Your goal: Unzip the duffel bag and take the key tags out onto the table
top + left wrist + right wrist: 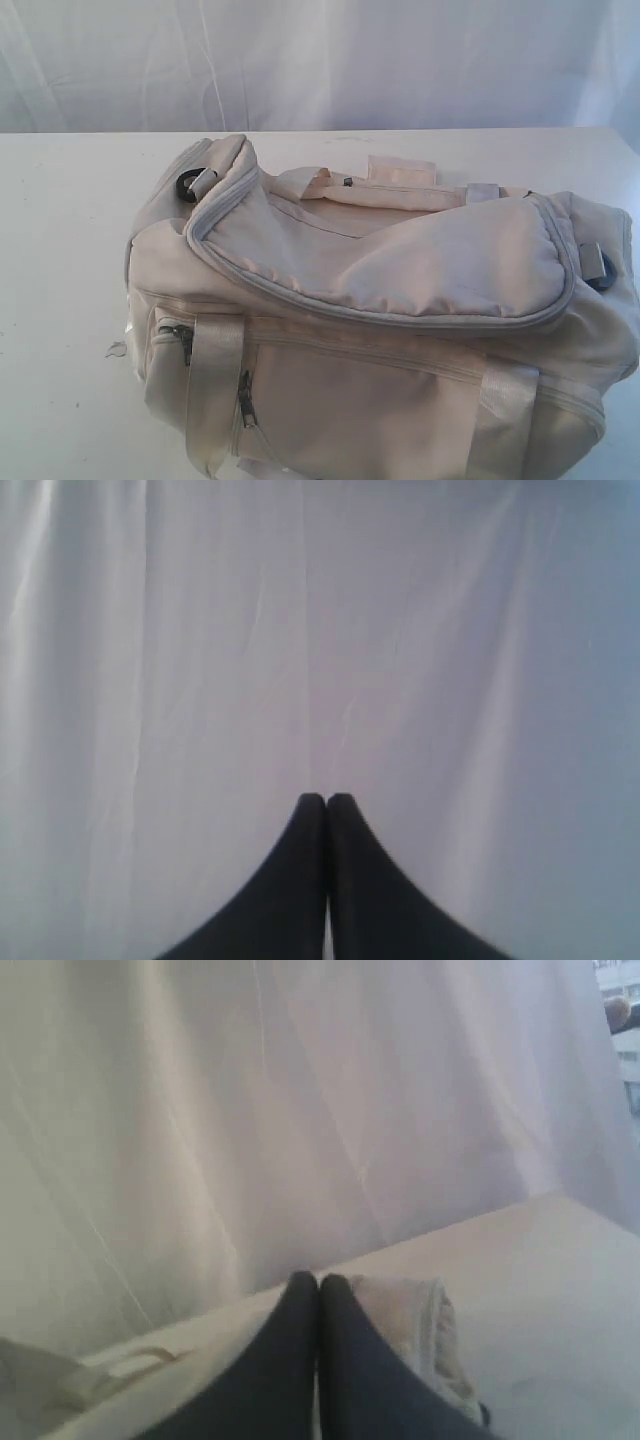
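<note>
The duffel bag is too far toward my right gripper's side (604,245). My left gripper needs to pinch the opposite end (162,195) and pull the bag over before unzipping.
The cream-beige duffel bag (380,320) lies on the white table (60,250), filling the near middle and right of the exterior view; its grey-piped top flap (400,255) lies closed. The key tags are hidden. Neither gripper shows in the exterior view. My left gripper (326,800) is shut with nothing in it, facing only the white curtain. My right gripper (318,1280) is also shut and empty, held back on the near side, facing over the bag (420,1335).
A white curtain (320,60) hangs behind the table's far edge. Pale webbing straps (215,380) run down the bag's near side beside a zipped side pocket (175,340). Black D-rings (186,187) sit at both ends. Bare tabletop lies left of the bag.
</note>
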You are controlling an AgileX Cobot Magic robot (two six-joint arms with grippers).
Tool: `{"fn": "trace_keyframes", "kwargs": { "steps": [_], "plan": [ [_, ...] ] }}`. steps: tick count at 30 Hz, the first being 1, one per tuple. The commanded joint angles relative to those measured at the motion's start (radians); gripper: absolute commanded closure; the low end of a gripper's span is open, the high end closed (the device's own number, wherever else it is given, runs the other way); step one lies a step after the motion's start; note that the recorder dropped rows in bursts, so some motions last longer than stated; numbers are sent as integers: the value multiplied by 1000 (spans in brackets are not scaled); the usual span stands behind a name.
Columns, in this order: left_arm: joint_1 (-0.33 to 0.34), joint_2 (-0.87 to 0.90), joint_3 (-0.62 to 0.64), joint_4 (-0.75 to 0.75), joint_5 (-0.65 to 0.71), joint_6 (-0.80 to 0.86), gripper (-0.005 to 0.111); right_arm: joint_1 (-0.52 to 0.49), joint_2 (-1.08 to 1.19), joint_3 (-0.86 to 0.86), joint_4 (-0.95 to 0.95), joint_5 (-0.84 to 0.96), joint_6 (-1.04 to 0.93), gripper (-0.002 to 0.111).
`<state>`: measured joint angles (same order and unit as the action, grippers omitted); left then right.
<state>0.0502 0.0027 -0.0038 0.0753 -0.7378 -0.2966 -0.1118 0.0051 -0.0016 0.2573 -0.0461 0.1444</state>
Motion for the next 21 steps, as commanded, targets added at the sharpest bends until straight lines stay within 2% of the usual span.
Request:
{"fn": "trace_keyframes", "kwargs": {
  "steps": [1, 5, 9, 11, 16, 19, 21],
  "plan": [
    [-5, -3, -11, -44, -34, -44, 107, 2, -5, 2, 14, -121, 192, 108],
    [-5, 43, -156, -133, 299, -15, 107, 2, -5, 2, 25, -206, 261, 108],
    [-5, 211, -291, -134, 390, 114, 107, 2, 3, -26, 64, -119, 255, 108],
    [-5, 329, -381, -134, 459, 99, 107, 2, 74, -61, 64, -92, 253, 108],
    [-20, 633, -656, -134, 838, 105, 107, 2, 353, -212, 52, 1, 195, 108],
    [-75, 801, -823, -146, 1044, 228, 107, 2, 518, -342, 52, 106, 72, 108],
    [-113, 915, -946, -215, 1188, 346, 107, 2, 618, -435, 52, 206, -6, 108]
  ]
}}
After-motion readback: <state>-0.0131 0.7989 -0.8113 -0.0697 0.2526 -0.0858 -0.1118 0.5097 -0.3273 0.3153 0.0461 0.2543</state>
